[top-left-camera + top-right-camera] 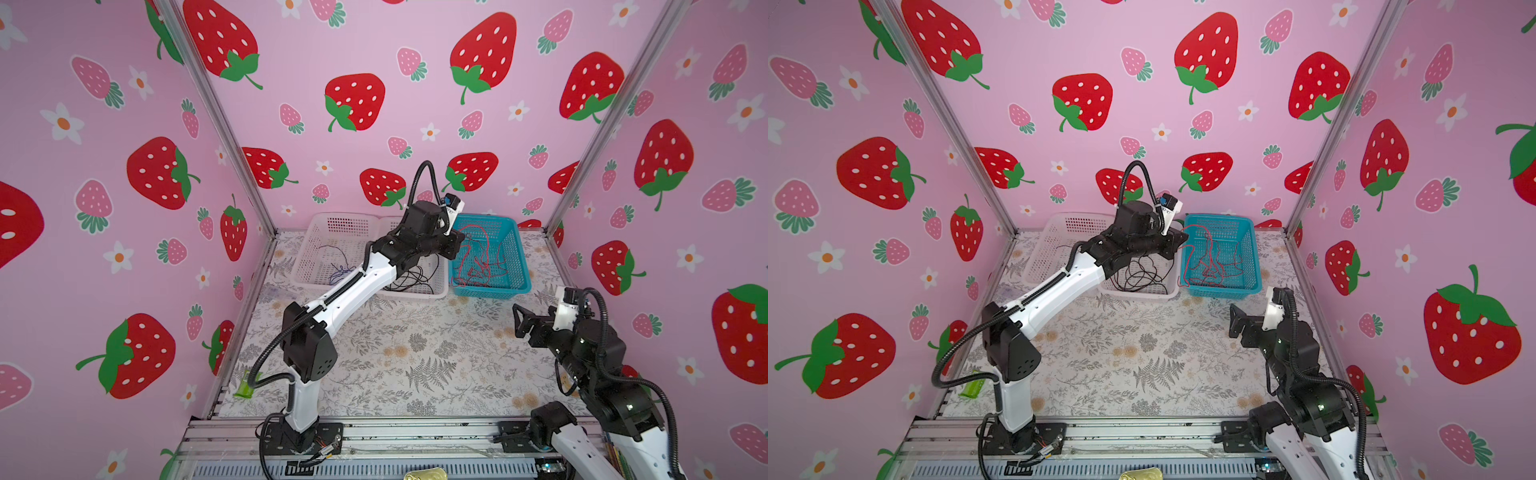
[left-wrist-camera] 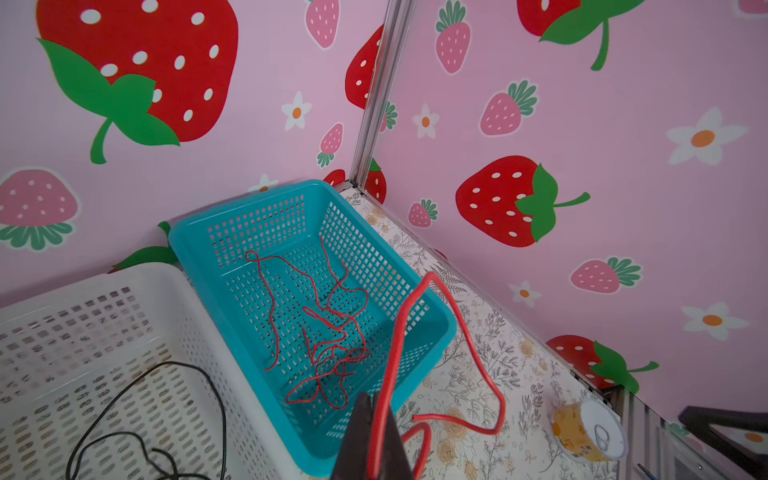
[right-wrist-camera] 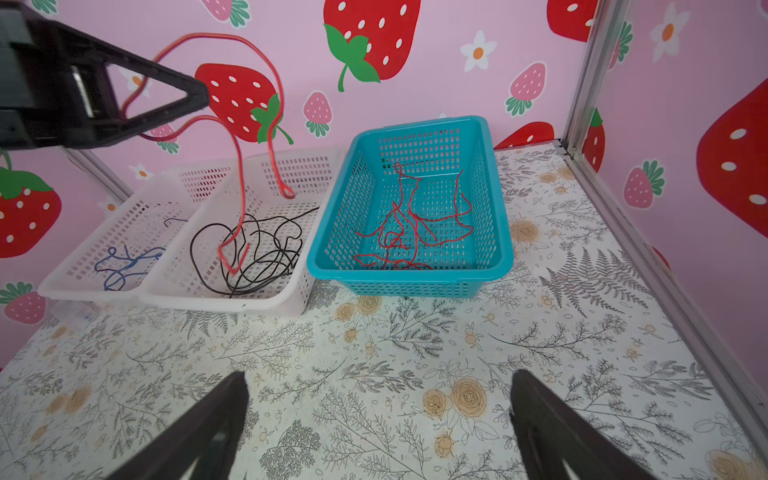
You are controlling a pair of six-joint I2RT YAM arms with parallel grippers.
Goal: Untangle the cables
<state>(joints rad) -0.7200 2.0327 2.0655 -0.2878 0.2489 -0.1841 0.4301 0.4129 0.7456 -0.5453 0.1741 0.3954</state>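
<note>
The red cable (image 1: 487, 237) is hanging free of black cables. My left gripper should keep going toward the blue basket of red cables (image 1: 497, 260) and let go inside it.
My left gripper (image 2: 376, 401) is shut on a red cable (image 2: 395, 332), and in both top views it hovers (image 1: 459, 243) (image 1: 1185, 239) between the white basket (image 1: 415, 294) and the blue basket (image 1: 490, 218). In the right wrist view the held red cable (image 3: 237, 166) hangs down from that gripper (image 3: 199, 97) in the air, in front of the white basket (image 3: 224, 301) and its tangle of black cables (image 3: 257, 253). More red cables (image 3: 415, 224) lie in the blue basket (image 3: 415, 275). A blue cable (image 3: 120, 266) lies in a second white basket (image 3: 87, 293). My right gripper (image 3: 378, 386) stands open over bare table (image 1: 519, 320).
A yellow can (image 2: 590, 432) stands on the floral table near the right wall. A green object (image 1: 247, 384) lies at the table's left edge. Bare table lies in front of the white baskets. Pink walls close in three sides.
</note>
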